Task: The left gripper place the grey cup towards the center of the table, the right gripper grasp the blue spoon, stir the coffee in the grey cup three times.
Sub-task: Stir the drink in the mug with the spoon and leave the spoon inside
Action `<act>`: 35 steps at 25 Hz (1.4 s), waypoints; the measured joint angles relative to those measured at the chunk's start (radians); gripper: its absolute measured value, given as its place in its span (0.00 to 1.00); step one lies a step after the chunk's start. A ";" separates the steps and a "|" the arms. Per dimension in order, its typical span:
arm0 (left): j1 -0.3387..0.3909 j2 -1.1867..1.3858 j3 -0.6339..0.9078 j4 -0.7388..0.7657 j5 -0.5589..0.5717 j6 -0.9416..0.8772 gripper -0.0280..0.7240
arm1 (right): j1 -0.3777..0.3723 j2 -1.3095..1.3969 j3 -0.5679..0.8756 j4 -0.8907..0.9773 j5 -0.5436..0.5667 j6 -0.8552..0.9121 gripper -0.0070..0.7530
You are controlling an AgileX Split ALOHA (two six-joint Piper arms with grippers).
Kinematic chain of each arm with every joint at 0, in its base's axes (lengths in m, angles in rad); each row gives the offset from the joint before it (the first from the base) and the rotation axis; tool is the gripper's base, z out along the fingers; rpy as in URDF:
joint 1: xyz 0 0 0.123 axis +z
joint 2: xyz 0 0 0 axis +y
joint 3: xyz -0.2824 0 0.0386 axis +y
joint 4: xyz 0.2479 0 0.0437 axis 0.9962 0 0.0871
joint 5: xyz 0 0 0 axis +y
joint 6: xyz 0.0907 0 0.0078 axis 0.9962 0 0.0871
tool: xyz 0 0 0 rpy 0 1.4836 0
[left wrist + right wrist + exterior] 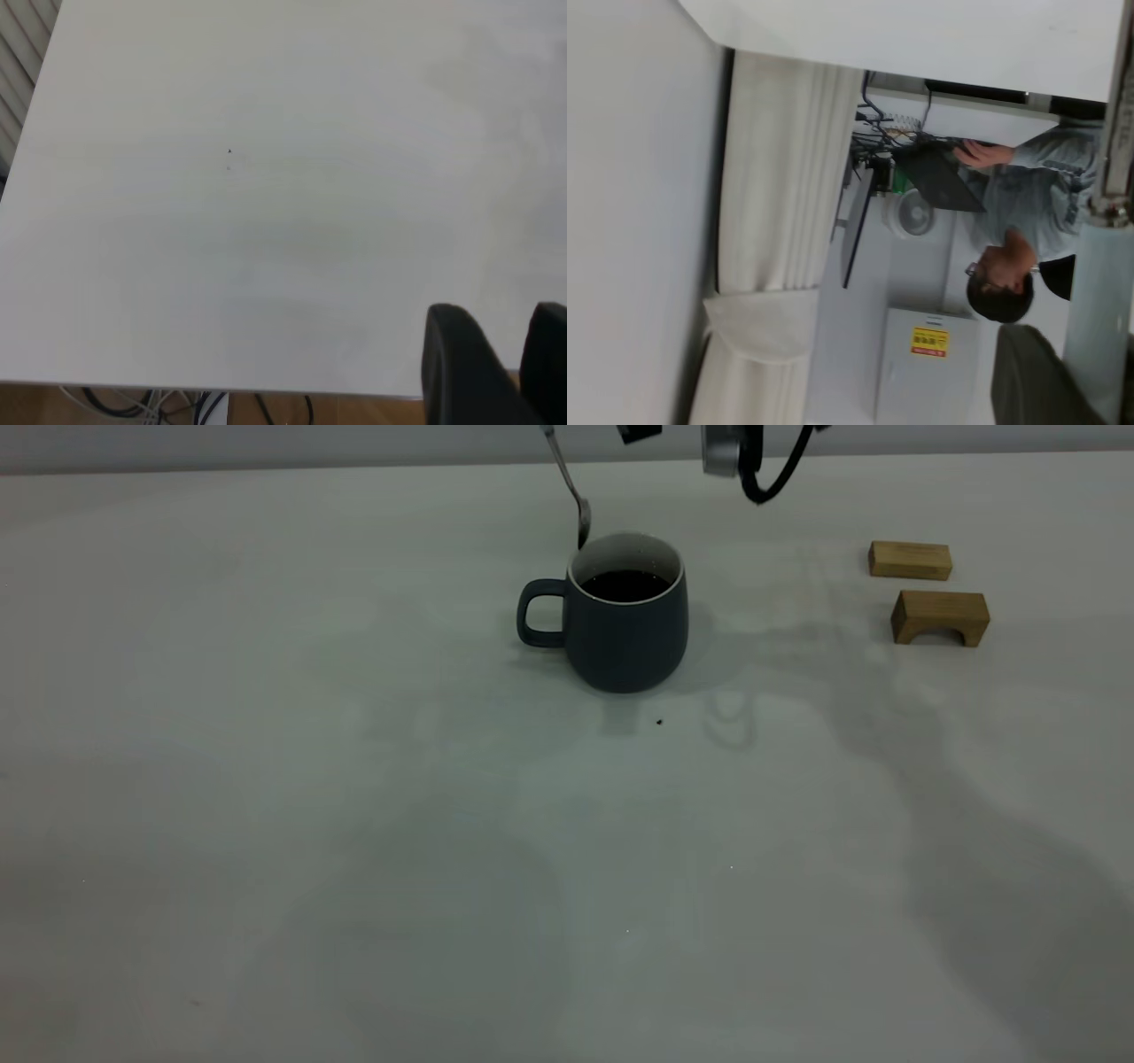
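The blue spoon's bowl [584, 524] is hanging at the grey cup's far rim. I need to move the spoon over the coffee [626, 585] with my right gripper before I lower it to stir.
The grey cup [620, 629] stands upright near the middle of the table [354, 824], handle to the left, with dark coffee [625, 585] inside. The blue spoon [569, 485] hangs from the top of the exterior view. Its metal bowl is at the cup's far-left rim, above the coffee. In the right wrist view my right gripper [1090, 354] is shut on the spoon's pale blue handle [1099, 283]; one dark finger [1032, 381] shows. My left gripper [507, 354] is parked at the table's edge, far from the cup, fingers [461, 367] close together and holding nothing.
Two tan wooden blocks [910, 560] [939, 616] lie at the right of the table. A tiny dark speck [660, 722] sits in front of the cup. Part of the right arm with a cable [735, 456] hangs above the cup. A person [1019, 239] sits beyond the table.
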 joint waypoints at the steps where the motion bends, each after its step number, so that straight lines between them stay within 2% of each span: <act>1: 0.000 0.000 0.000 0.000 0.000 0.000 0.36 | -0.003 0.007 0.000 0.003 -0.003 0.000 0.18; 12: 0.000 0.000 0.000 0.000 0.000 0.000 0.36 | -0.034 0.112 0.000 0.063 -0.030 0.000 0.18; 21: 0.000 0.000 0.000 0.000 0.000 0.000 0.36 | -0.069 0.145 0.000 0.086 -0.086 -0.102 0.18; 28: 0.000 0.000 0.000 0.000 0.000 0.000 0.36 | -0.091 0.145 0.000 0.002 -0.020 0.063 0.18; 35: 0.000 0.000 0.000 0.000 0.000 0.000 0.36 | -0.049 0.145 0.000 -0.004 0.004 0.136 0.18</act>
